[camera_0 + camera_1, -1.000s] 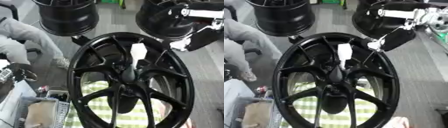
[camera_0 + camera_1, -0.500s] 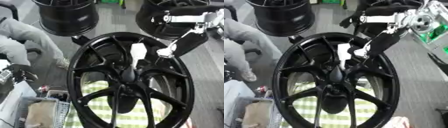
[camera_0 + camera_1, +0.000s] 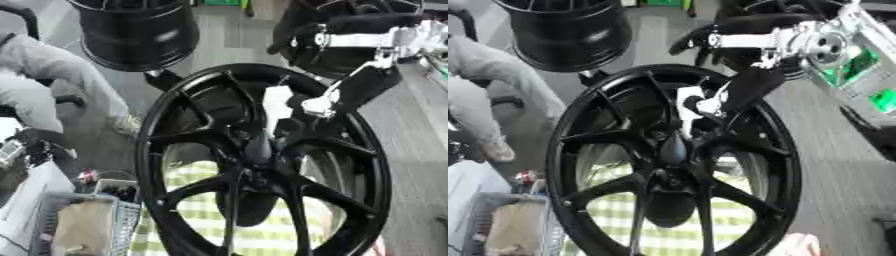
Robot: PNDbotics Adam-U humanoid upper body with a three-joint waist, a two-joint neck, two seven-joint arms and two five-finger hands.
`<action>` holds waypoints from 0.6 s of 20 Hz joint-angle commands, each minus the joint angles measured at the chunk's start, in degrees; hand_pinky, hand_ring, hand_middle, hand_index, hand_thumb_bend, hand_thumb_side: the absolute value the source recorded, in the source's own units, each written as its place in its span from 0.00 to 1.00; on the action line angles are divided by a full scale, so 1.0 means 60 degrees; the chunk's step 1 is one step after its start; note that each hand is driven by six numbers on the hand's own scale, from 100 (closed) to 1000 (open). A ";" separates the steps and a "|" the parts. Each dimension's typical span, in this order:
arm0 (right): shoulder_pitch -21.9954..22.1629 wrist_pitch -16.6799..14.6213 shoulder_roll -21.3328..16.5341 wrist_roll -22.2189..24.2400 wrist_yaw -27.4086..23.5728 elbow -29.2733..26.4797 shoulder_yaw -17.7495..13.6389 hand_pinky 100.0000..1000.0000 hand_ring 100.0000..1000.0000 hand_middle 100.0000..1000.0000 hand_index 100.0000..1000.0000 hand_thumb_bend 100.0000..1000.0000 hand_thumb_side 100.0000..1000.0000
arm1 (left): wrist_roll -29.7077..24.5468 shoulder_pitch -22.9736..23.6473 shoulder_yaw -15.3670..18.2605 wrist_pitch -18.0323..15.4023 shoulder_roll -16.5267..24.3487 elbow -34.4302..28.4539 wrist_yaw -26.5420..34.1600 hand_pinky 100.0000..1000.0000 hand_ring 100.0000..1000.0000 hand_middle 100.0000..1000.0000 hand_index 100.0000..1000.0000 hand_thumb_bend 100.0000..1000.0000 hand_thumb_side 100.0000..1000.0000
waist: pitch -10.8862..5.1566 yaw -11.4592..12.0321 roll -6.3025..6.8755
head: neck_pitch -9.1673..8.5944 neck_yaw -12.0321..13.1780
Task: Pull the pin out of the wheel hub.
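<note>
The black wheel hub should turn in place when the robot pulls the white pin out, because all its spokes come together at the centre cap next to the pin.
A large black wheel hub (image 3: 175, 165) with several spokes fills the middle of both views. A white pin (image 3: 277, 101) stands out of it just above the centre cap (image 3: 256, 148). My right hand (image 3: 745, 92) comes in from the upper right on a silver and black arm. It is open, its fingers stretched down and left, and a pale fingertip (image 3: 317, 106) lies right beside the pin, at its right side. Whether it touches the pin I cannot tell. My left hand shows at the left edge of the left eye view.
Two more black wheels (image 3: 140, 35) (image 3: 328, 55) stand behind the hub. A person in grey (image 3: 52, 85) sits at the left. A wire basket (image 3: 114, 220) holding a brown bag is at the lower left. A green checked cloth (image 3: 197, 210) lies behind the spokes.
My right hand has come down and to the left from the wheel's upper right rim until it reached the pin's right side. The wheel and pin have stayed put.
</note>
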 commanded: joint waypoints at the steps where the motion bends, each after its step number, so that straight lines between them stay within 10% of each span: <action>1: -0.0153 -0.0026 -0.0015 0.0069 0.0292 0.0323 -0.0026 0.81 0.84 0.98 1.00 0.18 0.38 | -0.0042 -0.0081 -0.0031 -0.0016 0.0122 -0.0109 -0.0024 0.70 0.56 0.57 0.70 0.00 0.90 | -0.0087 0.0012 0.0042 | -0.0024 -0.0040; 12: -0.0167 -0.0231 0.0274 -0.0020 0.0599 0.1295 0.0138 0.80 0.84 0.97 1.00 0.17 0.39 | -0.0055 -0.0089 -0.0032 -0.0023 0.0113 -0.0112 -0.0029 0.70 0.56 0.57 0.70 0.00 0.91 | -0.0053 0.0044 0.0046 | -0.0024 -0.0041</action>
